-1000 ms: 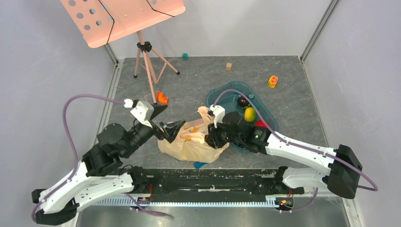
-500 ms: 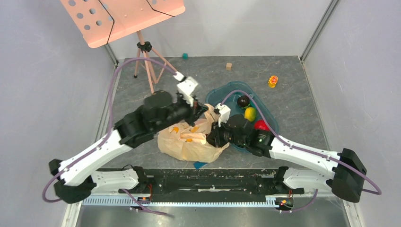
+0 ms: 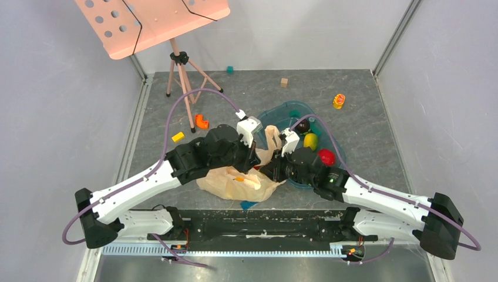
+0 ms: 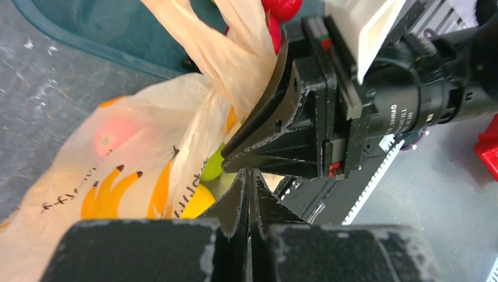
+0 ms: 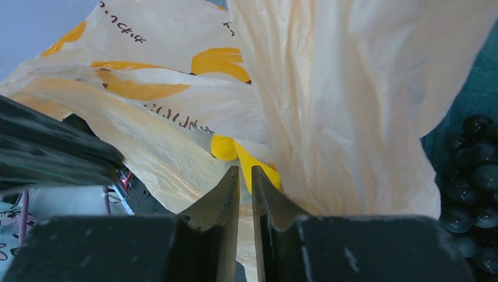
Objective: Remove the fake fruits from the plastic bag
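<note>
Next, I grip the plastic bag's edge [image 5: 393, 205] with my right gripper and pull the bag open toward the tray first, because the plastic bag's loose folds [image 5: 335, 111] crowd the yellow fruit inside.
The plastic bag [image 3: 229, 183] lies crumpled at the table's near middle, one handle standing up between the arms. My left gripper [image 3: 255, 157] is shut at the bag's mouth with nothing visible between its jaws [image 4: 249, 171]. A green pear [image 4: 212, 167] and a yellow fruit [image 4: 197, 202] lie inside just past its tips. My right gripper [image 3: 270, 171] faces it from the right. Its jaws [image 5: 245, 167] stand a thin slit apart, with a yellow banana-like piece [image 5: 226, 147] just beyond the tips and bag film [image 5: 329, 88] draped beside them.
The teal tray [image 3: 282, 111] behind the bag holds a dark plum [image 3: 302, 126], a lemon [image 3: 310, 141], a red apple [image 3: 326, 157] and black grapes [image 5: 475, 158]. A pink music stand [image 3: 182, 76] stands at back left. Small blocks [image 3: 201, 121] lie scattered on the grey mat.
My left arm swung from left of the bag over to its mouth, and its jaws went from wide open to shut. The right gripper's jaws narrowed and it shifted slightly right.
</note>
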